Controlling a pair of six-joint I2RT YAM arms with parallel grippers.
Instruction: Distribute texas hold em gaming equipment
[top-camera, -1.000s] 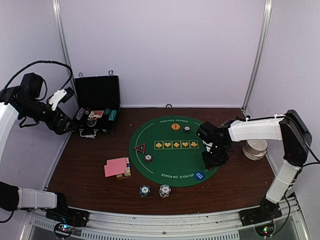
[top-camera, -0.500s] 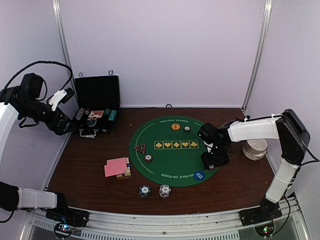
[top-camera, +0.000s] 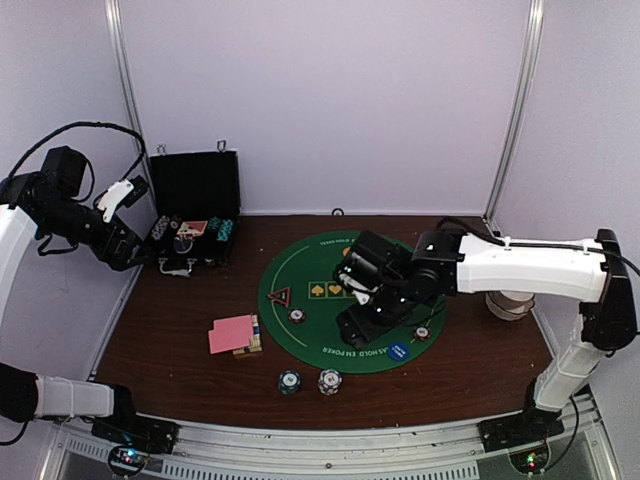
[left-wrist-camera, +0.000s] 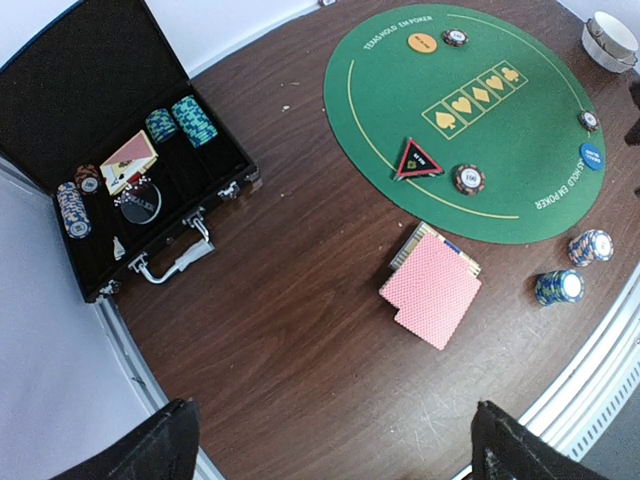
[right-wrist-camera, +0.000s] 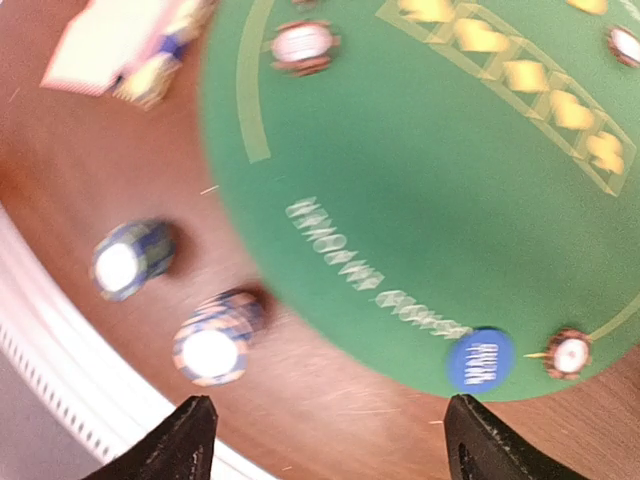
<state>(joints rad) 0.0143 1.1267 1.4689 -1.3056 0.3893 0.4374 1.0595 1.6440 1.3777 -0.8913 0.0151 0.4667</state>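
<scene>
The paler chip stack and the darker one have a gap (top-camera: 309, 384) between them. I should keep moving my open right gripper toward the paler stack (top-camera: 330, 382) until its fingers are on both sides of that stack.
On the green mat (top-camera: 320, 340) lie the red-black triangular marker (top-camera: 279, 296), a poker chip (top-camera: 297, 316) beside it, another chip (top-camera: 423, 333) near the right rim and the blue disc (top-camera: 399, 351). The left wrist view also shows the orange disc (left-wrist-camera: 421, 42). Pink-backed cards (top-camera: 231, 333) rest on a small box left of the mat. Two chip stacks (top-camera: 289, 381) (top-camera: 329, 381) stand in front of it. My right gripper (top-camera: 362, 322) hangs open and empty over the mat's front; its view is blurred (right-wrist-camera: 330, 440). High at the far left, my left gripper (left-wrist-camera: 335, 445) is open and empty.
An open black case (top-camera: 193, 215) with chips and cards stands at the back left. A white bowl (top-camera: 508, 298) sits right of the mat, partly behind the right arm. The cell's walls and frame posts close in the sides and back.
The right arm has swung left from the mat's right rim to over its middle, its jaws opening wider. A chip now lies where it was. The left arm has not moved.
</scene>
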